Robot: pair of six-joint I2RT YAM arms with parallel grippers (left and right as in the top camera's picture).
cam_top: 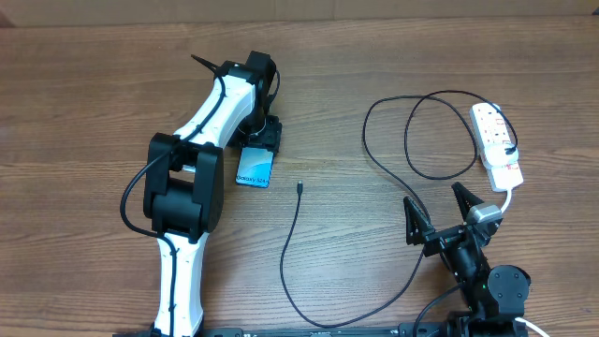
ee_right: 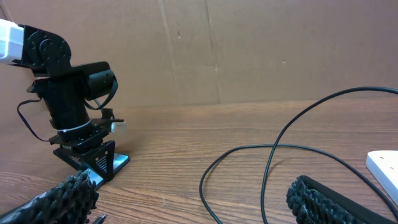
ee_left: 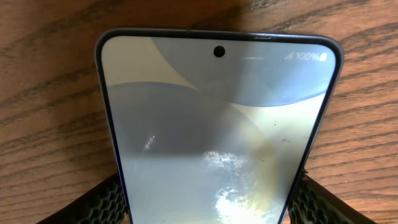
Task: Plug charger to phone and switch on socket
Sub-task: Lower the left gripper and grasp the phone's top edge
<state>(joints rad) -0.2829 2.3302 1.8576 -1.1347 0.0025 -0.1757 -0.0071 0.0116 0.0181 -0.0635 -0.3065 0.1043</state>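
Note:
The phone [cam_top: 255, 164] lies beyond the charger's connector, a long way from my right gripper. My left gripper, already holding the phone's far end, should bring it closer before plugging.
The phone [cam_top: 254, 170] lies flat on the wooden table with its pale blue screen lit. It fills the left wrist view, where the phone [ee_left: 217, 124] runs between my fingers. My left gripper [cam_top: 259, 142] straddles its far end, and the pads [ee_left: 106, 199] sit against both long edges. The charger [cam_top: 292, 234] is a thin black cable whose small connector [cam_top: 299, 187] lies free on the table right of the phone. It loops round to a white plug in the white socket [cam_top: 496, 140] at the right. My right gripper [cam_top: 442, 212] stands open near the front edge, holding nothing.
The charger's loops [ee_right: 273, 152] cross the table just ahead of my right gripper [ee_right: 186, 208]. A corner of the socket [ee_right: 382, 165] shows at the right. A brown cardboard wall [ee_right: 249, 50] closes the far side. My left arm [cam_top: 187, 187] spans the table's left half.

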